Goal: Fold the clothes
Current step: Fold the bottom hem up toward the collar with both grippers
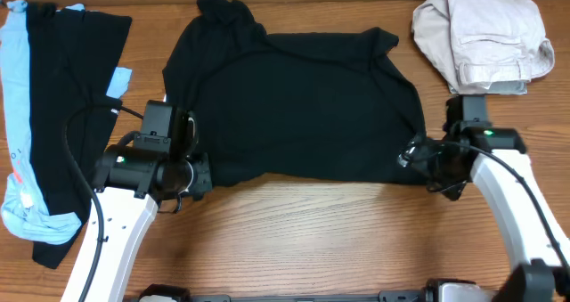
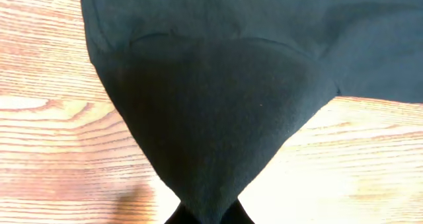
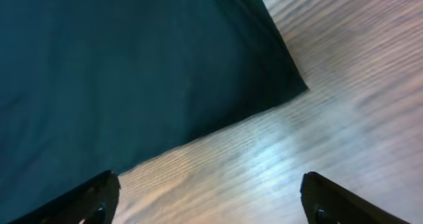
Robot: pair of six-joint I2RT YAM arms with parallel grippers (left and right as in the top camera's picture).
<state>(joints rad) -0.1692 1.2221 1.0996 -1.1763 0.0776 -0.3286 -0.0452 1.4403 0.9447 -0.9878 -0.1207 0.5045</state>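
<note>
My gripper will carry the black shirt (image 2: 218, 85). The near edge of the shirt bends back (image 2: 338, 94) from the limp pinched point, so the shirt will pull that edge along in a soft curve.
A black shirt (image 1: 294, 106) lies spread across the middle of the wooden table. My left gripper (image 1: 198, 173) is at the shirt's near left corner and is shut on it; in the left wrist view the black cloth (image 2: 211, 118) narrows to a pinched point between the fingertips (image 2: 208, 214). My right gripper (image 1: 417, 155) is at the shirt's near right corner. Its fingers are wide open (image 3: 208, 197) over bare wood, with the shirt's edge and corner (image 3: 132, 72) just ahead of them.
A black garment (image 1: 67, 97) with a light blue one (image 1: 16, 115) beside it lies at the far left. A beige folded pair of trousers (image 1: 485, 35) sits at the back right. Bare wooden table (image 1: 303, 240) runs along the front.
</note>
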